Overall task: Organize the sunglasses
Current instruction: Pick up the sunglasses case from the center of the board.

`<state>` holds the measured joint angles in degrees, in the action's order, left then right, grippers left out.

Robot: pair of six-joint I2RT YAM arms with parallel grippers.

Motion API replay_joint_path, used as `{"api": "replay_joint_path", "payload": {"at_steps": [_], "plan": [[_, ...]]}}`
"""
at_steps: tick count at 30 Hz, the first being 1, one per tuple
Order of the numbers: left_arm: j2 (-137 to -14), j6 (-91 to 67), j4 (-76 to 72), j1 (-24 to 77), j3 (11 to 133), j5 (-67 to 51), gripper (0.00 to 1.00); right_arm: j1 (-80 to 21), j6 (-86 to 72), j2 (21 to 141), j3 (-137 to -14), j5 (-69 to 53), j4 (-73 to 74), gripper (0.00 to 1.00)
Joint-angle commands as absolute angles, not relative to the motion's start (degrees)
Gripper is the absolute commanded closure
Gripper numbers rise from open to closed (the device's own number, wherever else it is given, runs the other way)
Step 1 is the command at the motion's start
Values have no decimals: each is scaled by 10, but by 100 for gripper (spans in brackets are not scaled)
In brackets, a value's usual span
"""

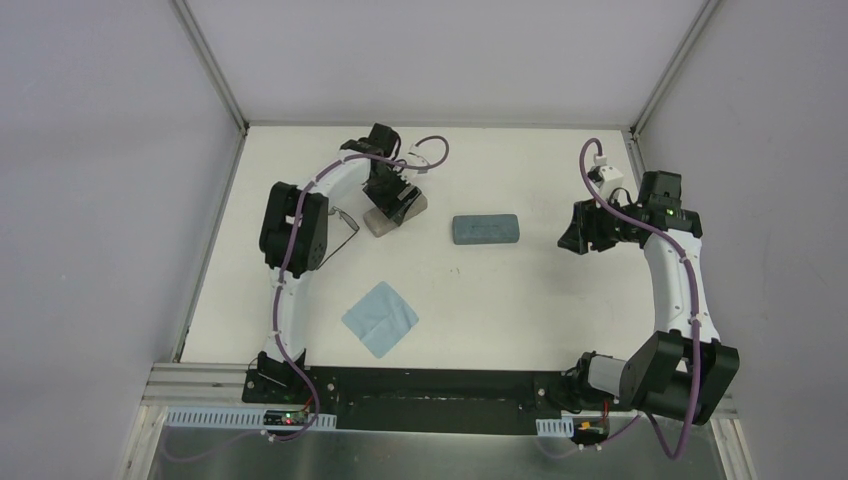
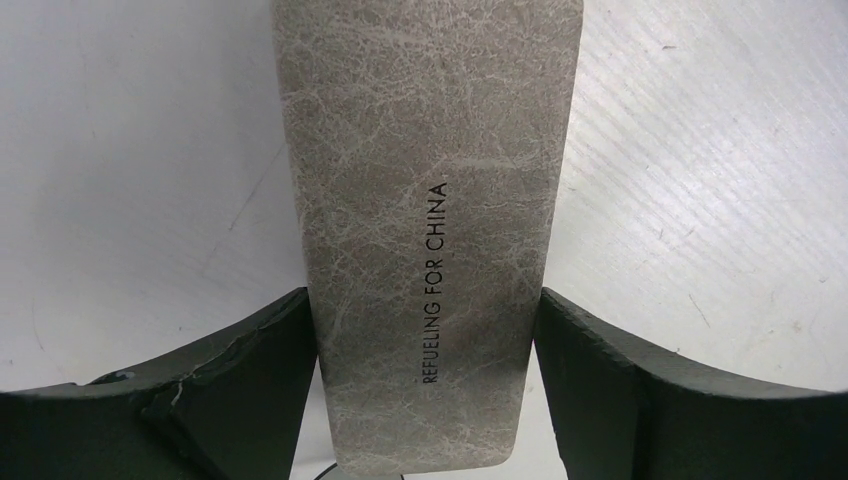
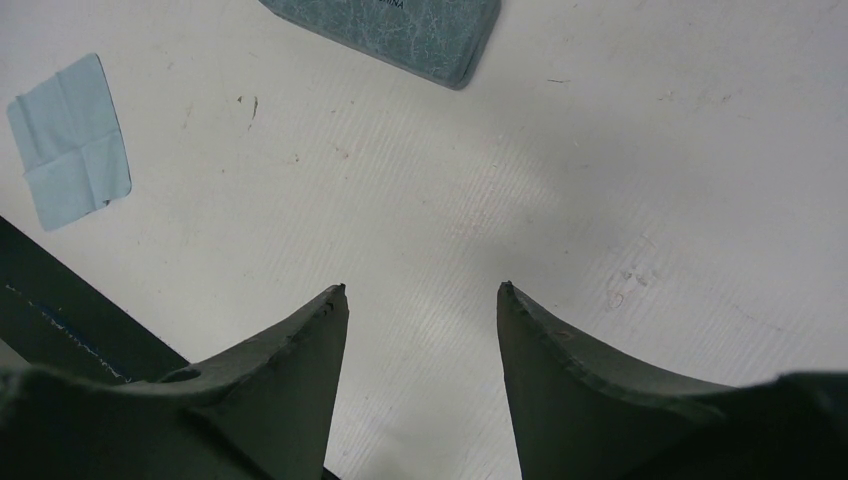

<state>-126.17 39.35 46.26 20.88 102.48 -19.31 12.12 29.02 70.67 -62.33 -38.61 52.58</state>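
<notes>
My left gripper is holding the shut beige case (image 1: 381, 222) flat, so I should raise and tilt its edge (image 1: 421, 207) toward my right gripper before I open the case.
A beige case (image 1: 385, 222) (image 2: 430, 200) lies at the back left of the table, printed side up. My left gripper (image 1: 397, 203) (image 2: 425, 305) straddles it from above, one fingertip against each long side. One pair of sunglasses (image 1: 343, 220), thin black wire, lies just left of the case and is partly hidden by my left arm. My right gripper (image 1: 574, 240) (image 3: 420, 290) hovers open over bare table on the right, with nothing between its fingers.
A blue case (image 1: 486, 229) (image 3: 400, 30) lies shut in the middle of the table. A light blue cloth (image 1: 380, 318) (image 3: 70, 140) lies flat near the front, left of centre. Walls close in the table on the left, back and right.
</notes>
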Motion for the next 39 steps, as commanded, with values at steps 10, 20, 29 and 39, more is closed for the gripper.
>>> {"api": "replay_joint_path", "payload": {"at_steps": [10, 20, 29, 39], "plan": [[-1242, 408, 444, 222, 1023, -158, 40, 119, 299, 701, -640, -400, 514, 41], [-1197, 312, 527, 222, 1072, -298, 80, 16, 279, 713, -705, -338, 512, 54], [-1140, 77, 434, 217, 1009, -522, 100, -185, 198, 816, -833, -321, 452, 80], [-1122, -53, 317, 207, 924, -669, 100, -322, 144, 966, -938, -346, 410, 100]]}}
